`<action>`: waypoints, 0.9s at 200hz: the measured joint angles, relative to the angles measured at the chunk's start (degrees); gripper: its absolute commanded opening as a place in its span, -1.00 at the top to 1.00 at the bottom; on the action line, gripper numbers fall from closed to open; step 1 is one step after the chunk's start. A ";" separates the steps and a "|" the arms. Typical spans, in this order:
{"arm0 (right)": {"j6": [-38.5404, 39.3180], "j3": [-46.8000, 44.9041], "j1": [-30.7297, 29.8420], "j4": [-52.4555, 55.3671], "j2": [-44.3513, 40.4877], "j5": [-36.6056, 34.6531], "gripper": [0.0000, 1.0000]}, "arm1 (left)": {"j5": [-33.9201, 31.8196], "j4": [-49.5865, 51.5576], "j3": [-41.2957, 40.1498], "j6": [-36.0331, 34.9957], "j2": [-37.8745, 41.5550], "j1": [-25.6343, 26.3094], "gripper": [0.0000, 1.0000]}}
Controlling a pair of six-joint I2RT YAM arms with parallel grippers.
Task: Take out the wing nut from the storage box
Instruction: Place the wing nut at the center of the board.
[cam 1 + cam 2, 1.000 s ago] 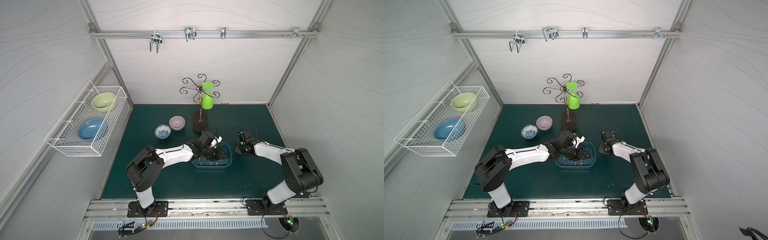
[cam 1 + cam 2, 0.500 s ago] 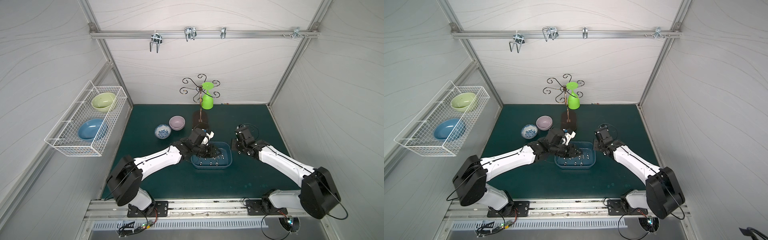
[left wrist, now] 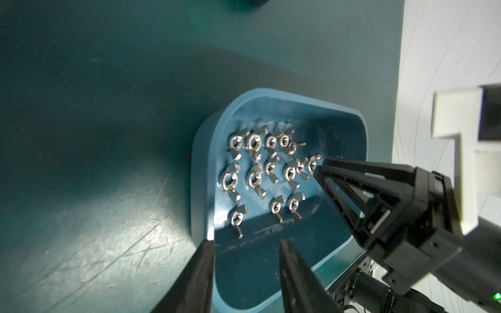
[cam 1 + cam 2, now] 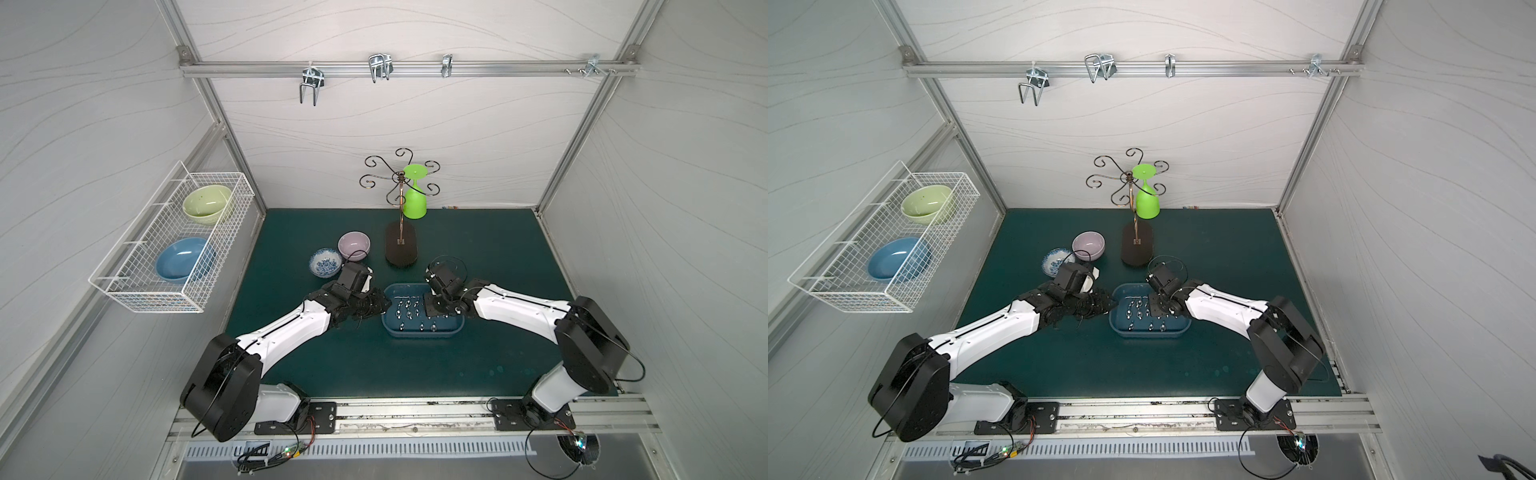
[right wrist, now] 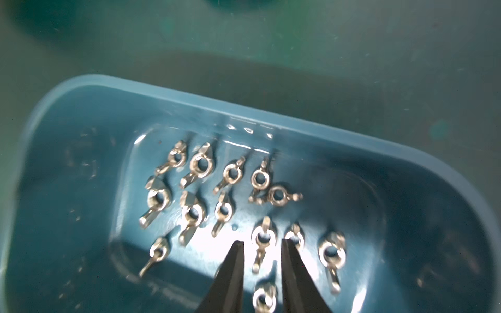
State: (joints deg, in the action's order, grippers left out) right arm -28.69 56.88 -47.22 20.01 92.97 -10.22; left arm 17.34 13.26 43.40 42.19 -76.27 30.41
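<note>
My right gripper's fingers are open, and the rear wing nut [image 5: 260, 176] beside the crosswise one lies narrow side [image 5: 260, 178] to them. I should keep going down toward it until the fingers are on both sides of it.
The storage box [image 4: 419, 334] [image 4: 1146, 334], a shallow dark-blue tub, sits mid-mat with several silver wing nuts [image 4: 409, 309] [image 4: 1138, 311] on its floor. My left gripper [image 4: 384, 308] [image 3: 245, 242] stands open at the box's left end, one finger outside the rim [image 3: 260, 90] and one over the inside. My right gripper [image 4: 432, 309] [image 5: 262, 242] hovers over the box's right part, open, its fingertips [image 5: 237, 252] still above the wing nuts. In the left wrist view the right gripper's fingers [image 3: 352, 189] point down above the nuts [image 3: 254, 177].
Behind the box stand a patterned bowl [image 4: 325, 262], a lilac bowl [image 4: 353, 245] and a dark-based wire hook stand [image 4: 401, 248] with a green goblet [image 4: 414, 199]. A white wire basket [image 4: 174, 241] with two bowls hangs on the left wall.
My left gripper drew back from above the nuts to the box's left end. My right gripper came from beside the box's right end to over the box, above the nuts, and opened a little.
</note>
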 measured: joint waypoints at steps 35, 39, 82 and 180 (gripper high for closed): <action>0.26 2.93 0.55 -1.07 3.10 1.42 0.44 | 0.22 -0.20 -0.02 -0.09 0.00 -0.42 0.13; 0.28 3.15 0.68 -1.22 3.39 1.53 0.45 | 0.26 -0.22 -0.02 -0.11 0.00 -0.46 0.13; 0.68 4.98 2.43 -1.70 6.47 1.79 0.45 | 1.11 -0.26 -0.02 -0.15 -0.02 -1.18 0.13; 1.07 6.93 3.04 -2.05 10.91 1.70 0.47 | 2.43 -1.27 -0.04 -0.13 -0.17 -1.55 0.13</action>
State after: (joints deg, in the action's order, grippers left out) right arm -27.62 63.81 -44.18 17.96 103.88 -8.51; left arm 19.77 11.99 43.35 42.06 -76.44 28.86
